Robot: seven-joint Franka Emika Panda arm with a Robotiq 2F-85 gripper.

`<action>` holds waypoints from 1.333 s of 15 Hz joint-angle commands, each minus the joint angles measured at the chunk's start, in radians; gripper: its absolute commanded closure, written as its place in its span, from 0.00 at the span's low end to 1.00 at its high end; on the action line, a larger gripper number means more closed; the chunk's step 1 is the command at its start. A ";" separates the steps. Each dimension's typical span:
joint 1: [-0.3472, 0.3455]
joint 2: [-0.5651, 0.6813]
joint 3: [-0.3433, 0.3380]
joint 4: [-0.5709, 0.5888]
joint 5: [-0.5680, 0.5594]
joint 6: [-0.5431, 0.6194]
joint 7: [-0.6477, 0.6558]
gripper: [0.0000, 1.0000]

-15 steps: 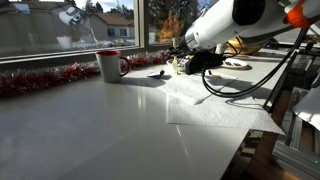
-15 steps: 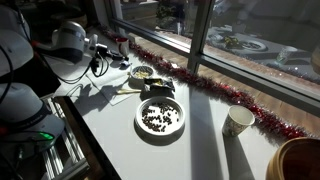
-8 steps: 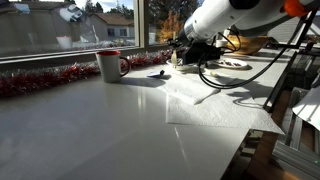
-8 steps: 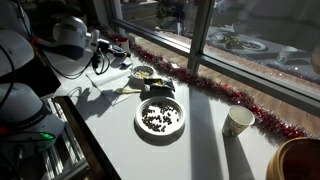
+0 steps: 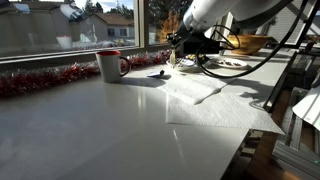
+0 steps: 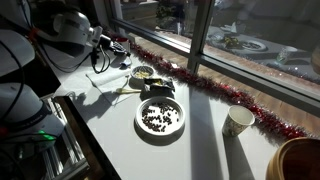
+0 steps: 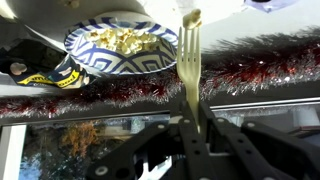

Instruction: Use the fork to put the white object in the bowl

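The fork's tip (image 7: 190,32) is hanging beside the bowl, past the bowl's rim. Next, my gripper swings back and brings the fork over the yellowish pieces in the bowl (image 7: 123,41).
My gripper (image 7: 194,108) is shut on the handle of a cream fork (image 7: 189,55) whose tip points away from the wrist, toward the tinsel. In both exterior views the gripper (image 5: 190,43) (image 6: 126,53) hangs above the table near the window end. The bowl (image 6: 143,72) is a small round dish with a blue and white rim. In the wrist view it (image 7: 90,62) shows a blue and white pattern and holds yellowish pieces, left of the fork. A small white object is on the tips of the fork's tines.
A round plate (image 6: 160,129) with dark bits and a black square item (image 6: 160,88) lie near the bowl. A white mug (image 5: 108,65) (image 6: 238,122) stands by the red tinsel (image 5: 40,80) along the window. A paper sheet (image 5: 215,105) covers the table's near edge.
The gripper has risen with the fork in it and moved a little toward the window. Bowl, plate and mug have not moved.
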 commanded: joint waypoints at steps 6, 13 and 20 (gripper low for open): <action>-0.010 0.184 -0.145 0.021 -0.076 -0.178 -0.095 0.97; -0.015 0.139 -0.052 0.030 -0.042 -0.244 -0.103 0.97; -0.025 0.044 0.007 0.055 -0.031 -0.236 -0.075 0.97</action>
